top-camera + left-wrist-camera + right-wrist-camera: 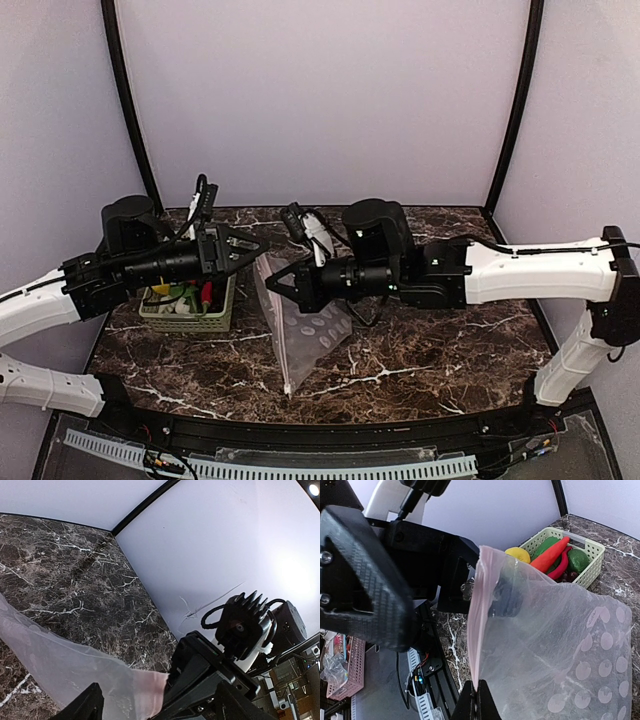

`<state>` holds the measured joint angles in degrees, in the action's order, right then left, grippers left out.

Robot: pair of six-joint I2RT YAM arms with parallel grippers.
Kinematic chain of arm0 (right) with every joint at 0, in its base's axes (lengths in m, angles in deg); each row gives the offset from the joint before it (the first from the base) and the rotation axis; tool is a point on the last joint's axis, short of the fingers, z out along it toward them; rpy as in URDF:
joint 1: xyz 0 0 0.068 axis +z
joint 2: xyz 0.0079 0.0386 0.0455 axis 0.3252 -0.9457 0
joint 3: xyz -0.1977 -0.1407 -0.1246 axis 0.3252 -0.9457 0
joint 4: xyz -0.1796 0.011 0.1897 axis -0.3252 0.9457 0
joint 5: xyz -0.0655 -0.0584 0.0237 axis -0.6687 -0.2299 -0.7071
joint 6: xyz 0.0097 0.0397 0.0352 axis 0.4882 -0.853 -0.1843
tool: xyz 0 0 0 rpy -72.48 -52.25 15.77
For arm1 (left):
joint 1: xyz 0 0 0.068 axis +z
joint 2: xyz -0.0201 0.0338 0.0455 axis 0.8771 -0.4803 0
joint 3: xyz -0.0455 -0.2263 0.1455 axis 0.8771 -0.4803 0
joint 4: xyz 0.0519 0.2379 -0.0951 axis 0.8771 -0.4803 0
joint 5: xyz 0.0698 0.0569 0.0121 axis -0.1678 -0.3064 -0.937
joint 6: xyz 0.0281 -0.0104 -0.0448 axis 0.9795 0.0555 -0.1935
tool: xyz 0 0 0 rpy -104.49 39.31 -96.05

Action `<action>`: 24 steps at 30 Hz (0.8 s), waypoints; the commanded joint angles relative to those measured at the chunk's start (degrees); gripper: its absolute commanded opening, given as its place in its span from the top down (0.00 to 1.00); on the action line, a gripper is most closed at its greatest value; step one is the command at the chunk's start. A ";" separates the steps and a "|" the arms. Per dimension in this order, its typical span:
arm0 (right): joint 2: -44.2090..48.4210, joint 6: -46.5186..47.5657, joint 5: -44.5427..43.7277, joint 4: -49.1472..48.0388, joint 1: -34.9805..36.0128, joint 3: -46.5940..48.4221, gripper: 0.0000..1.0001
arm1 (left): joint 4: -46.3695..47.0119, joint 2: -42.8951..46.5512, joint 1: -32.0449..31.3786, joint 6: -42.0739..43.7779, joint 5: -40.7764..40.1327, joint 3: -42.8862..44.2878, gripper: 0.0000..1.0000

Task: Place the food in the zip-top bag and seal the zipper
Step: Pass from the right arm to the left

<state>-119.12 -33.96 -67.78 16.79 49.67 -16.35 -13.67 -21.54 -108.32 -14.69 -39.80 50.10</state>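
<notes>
The zipper edge's lips (476,671) are pinched together in my right gripper, so my left gripper should hold the bag's top corner (488,556) while my right gripper takes hold again of just one of them.
The zip-top bag (310,335), clear with white dots, hangs upright over the table's middle. My right gripper (272,283) is shut on its pinkish zipper (475,630) edge, pinched between the jaws low in the right wrist view (478,702). My left gripper (255,250) is open right beside the bag's top corner; in the left wrist view (160,710) the bag (75,670) lies between its spread fingers (85,705). The food is in the green basket (190,318): a yellow lemon (519,554), red chili peppers (550,555) and a green vegetable (578,560).
The basket (592,562) stands at the left, just under my left arm. The marble table (430,350) is walled by pale panels at the back and sides. A black rail (300,440) runs along the near edge.
</notes>
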 commanded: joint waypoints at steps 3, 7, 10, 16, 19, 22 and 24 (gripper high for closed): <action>-2.08 0.57 -0.13 -0.45 0.53 2.57 1.00 | 1.98 -0.68 0.28 0.79 2.91 0.41 0.22; -3.50 1.14 1.06 0.49 0.50 4.69 1.00 | 1.64 -1.24 0.27 1.09 2.58 0.59 0.32; -3.89 0.87 1.23 0.42 0.53 4.76 1.00 | 1.36 -1.12 0.27 1.38 1.75 0.29 0.50; -3.46 -0.22 1.63 0.51 0.44 3.86 0.99 | 0.21 -0.54 0.27 0.91 1.51 -0.47 0.79; -2.88 -0.60 1.73 0.34 0.43 3.35 0.90 | 0.43 0.40 0.28 1.16 0.32 -0.92 0.91; -2.20 -0.30 2.08 0.54 0.43 3.57 0.89 | 0.56 0.49 0.27 1.69 -0.63 -0.40 0.98; -1.38 -0.32 1.97 0.49 0.33 3.43 0.88 | 0.57 0.26 0.27 1.91 -0.68 0.11 0.99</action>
<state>-122.22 -34.16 -66.46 17.51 49.67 -13.14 -13.87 -22.55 -108.03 -13.73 -39.80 49.88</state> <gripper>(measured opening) 0.114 0.021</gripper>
